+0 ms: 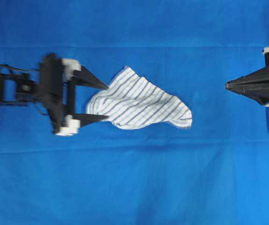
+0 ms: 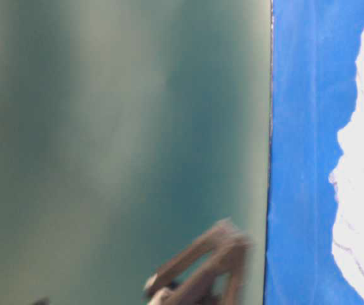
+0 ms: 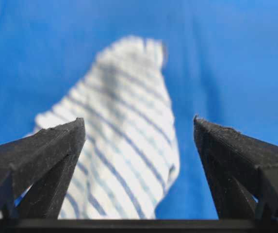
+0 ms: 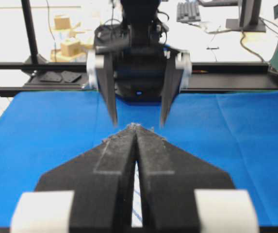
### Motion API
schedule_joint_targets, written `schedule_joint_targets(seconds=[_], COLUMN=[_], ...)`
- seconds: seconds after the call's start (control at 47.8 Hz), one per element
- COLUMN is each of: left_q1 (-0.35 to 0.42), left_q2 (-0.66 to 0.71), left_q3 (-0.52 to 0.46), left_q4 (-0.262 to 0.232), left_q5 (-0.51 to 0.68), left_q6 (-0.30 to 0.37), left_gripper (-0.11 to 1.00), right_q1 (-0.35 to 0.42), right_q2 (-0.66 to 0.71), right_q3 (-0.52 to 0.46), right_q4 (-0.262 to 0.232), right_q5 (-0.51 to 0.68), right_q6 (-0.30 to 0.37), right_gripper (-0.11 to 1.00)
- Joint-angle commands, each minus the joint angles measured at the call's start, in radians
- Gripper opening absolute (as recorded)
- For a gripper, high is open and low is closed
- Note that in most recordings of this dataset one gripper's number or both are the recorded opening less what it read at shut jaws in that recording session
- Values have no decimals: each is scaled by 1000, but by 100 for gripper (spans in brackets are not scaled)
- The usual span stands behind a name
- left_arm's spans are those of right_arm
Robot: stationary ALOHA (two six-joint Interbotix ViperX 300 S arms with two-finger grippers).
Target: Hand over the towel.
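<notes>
The towel's near end (image 1: 96, 105) is between my left gripper's spread fingers, so I should go down next until the two fingers are on either side of the striped folds (image 1: 109, 102), and then close them.
The towel (image 1: 136, 105), white with thin blue and grey stripes, lies crumpled on the blue cloth near the middle. My left gripper (image 1: 107, 102) stands open at the towel's left end, one finger on each side of that end. In the left wrist view the towel (image 3: 119, 145) stretches away between the spread fingers of my left gripper (image 3: 139, 120). My right gripper (image 1: 227, 86) is shut at the far right, pointing at the towel and well apart from it. In the right wrist view a strip of the towel (image 4: 137, 204) shows through the slit behind the closed tips of my right gripper (image 4: 136, 127).
A large plain blue cloth (image 1: 134, 187) covers the table. The left arm's base (image 4: 139, 92) and a black frame rail (image 4: 236, 81) stand at its far end, with boxes (image 4: 71, 46) beyond. The table-level view is mostly a blurred green wall (image 2: 118, 127).
</notes>
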Motion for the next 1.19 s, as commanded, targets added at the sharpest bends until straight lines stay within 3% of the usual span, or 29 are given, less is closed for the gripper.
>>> schedule_joint_targets(seconds=[0.0, 0.376, 0.711, 0.794, 1.045, 1.087, 1.171], left_q1=[-5, -3, -3, -3, 9, 9, 6], left_q2=[61, 291, 328, 327, 273, 249, 183], left_q3=[-57, -126, -137, -147, -155, -153, -156], left_q4=[0, -2, -2, -2, -2, -2, -2], left_q5=[20, 67, 87, 127, 179, 183, 184], left_q6=[-2, -15, -12, -3, -5, -6, -8], left_gripper=[90, 93, 91, 78, 11, 5, 4], right_q1=[2, 2, 2, 2, 2, 2, 2], right_q2=[6, 9, 8, 9, 8, 9, 9], right_q3=[-26, -26, -26, -26, -26, -26, -26], right_q4=[2, 2, 2, 2, 2, 2, 3], right_q5=[-9, -6, -5, -5, -5, -5, -5], right_q6=[2, 3, 3, 3, 3, 3, 3], right_gripper=[0, 0, 0, 0, 0, 0, 0])
